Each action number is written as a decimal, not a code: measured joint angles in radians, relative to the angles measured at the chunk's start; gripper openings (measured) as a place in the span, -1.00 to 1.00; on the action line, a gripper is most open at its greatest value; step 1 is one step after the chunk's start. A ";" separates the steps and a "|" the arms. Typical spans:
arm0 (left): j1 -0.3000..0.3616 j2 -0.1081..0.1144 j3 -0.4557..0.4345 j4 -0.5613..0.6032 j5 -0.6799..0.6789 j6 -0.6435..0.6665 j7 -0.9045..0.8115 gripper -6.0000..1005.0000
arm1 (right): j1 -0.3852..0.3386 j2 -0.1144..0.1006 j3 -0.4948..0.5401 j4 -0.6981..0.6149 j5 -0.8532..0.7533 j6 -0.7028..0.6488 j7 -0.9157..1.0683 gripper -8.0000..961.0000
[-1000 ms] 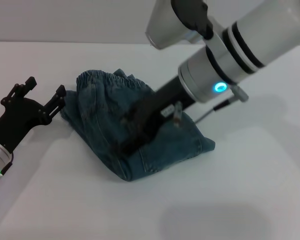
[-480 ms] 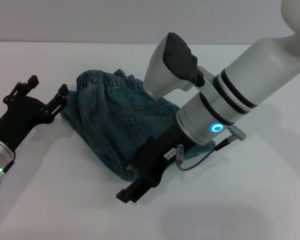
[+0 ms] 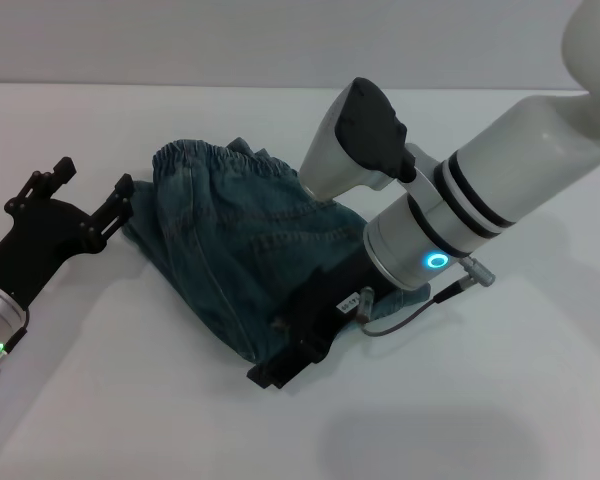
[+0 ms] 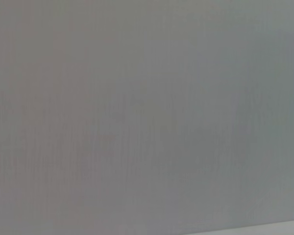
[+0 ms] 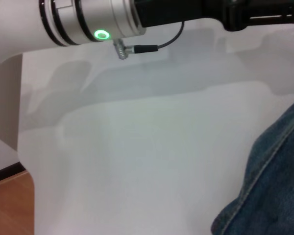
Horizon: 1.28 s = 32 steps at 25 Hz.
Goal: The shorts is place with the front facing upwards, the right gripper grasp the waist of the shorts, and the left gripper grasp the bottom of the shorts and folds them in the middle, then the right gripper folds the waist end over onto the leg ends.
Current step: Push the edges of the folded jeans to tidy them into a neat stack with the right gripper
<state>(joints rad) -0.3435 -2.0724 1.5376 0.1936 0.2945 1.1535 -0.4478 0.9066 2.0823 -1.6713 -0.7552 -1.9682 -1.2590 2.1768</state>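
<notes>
The long edge of the folded shorts (image 3: 192, 288) is tilted toward me, so next my right gripper moves the shorts' near corner (image 3: 253, 354) back and away until the shorts are straight.
The blue-green denim shorts (image 3: 240, 250) lie folded in a compact bundle on the white table (image 3: 130, 400), the gathered elastic waistband (image 3: 205, 155) on top at the far left. Their straight hems are hidden in the folds. My left gripper (image 3: 85, 188) rests open just left of the bundle, nothing between its prongs; the right wrist view shows it as the left gripper (image 5: 245, 12) with its green-ringed cuff (image 5: 103, 34). My right gripper (image 3: 272, 370) sits low at the bundle's near edge, its arm crossing over the denim. Some denim (image 5: 269, 186) fills a corner of the right wrist view.
The table top is bare white all around the bundle. A wooden floor patch (image 5: 10, 205) shows past the table edge in the right wrist view. The left wrist view is a plain grey surface.
My right gripper has come off the top of the bundle and swung down to its near edge. The shorts stay folded. The left arm has not moved.
</notes>
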 joint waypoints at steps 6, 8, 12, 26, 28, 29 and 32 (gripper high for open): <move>-0.004 0.000 0.002 0.000 0.000 -0.007 0.000 0.59 | -0.023 -0.010 0.073 -0.022 -0.051 0.004 0.000 0.65; -0.005 0.000 0.002 0.000 0.000 -0.008 0.000 0.59 | -0.028 -0.010 0.111 -0.026 -0.096 0.011 0.005 0.65; -0.006 0.000 -0.001 0.000 0.000 -0.008 0.000 0.59 | -0.040 -0.011 0.160 -0.025 -0.150 0.049 0.007 0.65; -0.009 0.000 -0.001 0.000 0.000 -0.008 0.000 0.59 | -0.138 -0.004 0.182 -0.233 -0.172 0.063 0.000 0.65; -0.009 0.001 -0.001 0.000 0.000 -0.009 0.000 0.59 | -0.156 -0.002 0.144 -0.286 -0.144 0.046 0.006 0.65; -0.009 0.001 -0.001 0.000 0.000 -0.009 0.000 0.59 | -0.163 -0.002 0.123 -0.303 -0.123 0.036 0.006 0.65; -0.008 0.002 -0.009 -0.001 -0.002 -0.012 0.000 0.59 | -0.167 -0.002 0.059 -0.323 -0.054 0.013 0.004 0.65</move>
<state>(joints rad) -0.3514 -2.0699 1.5290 0.1928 0.2930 1.1419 -0.4479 0.7396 2.0804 -1.6125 -1.0777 -2.0221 -1.2460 2.1813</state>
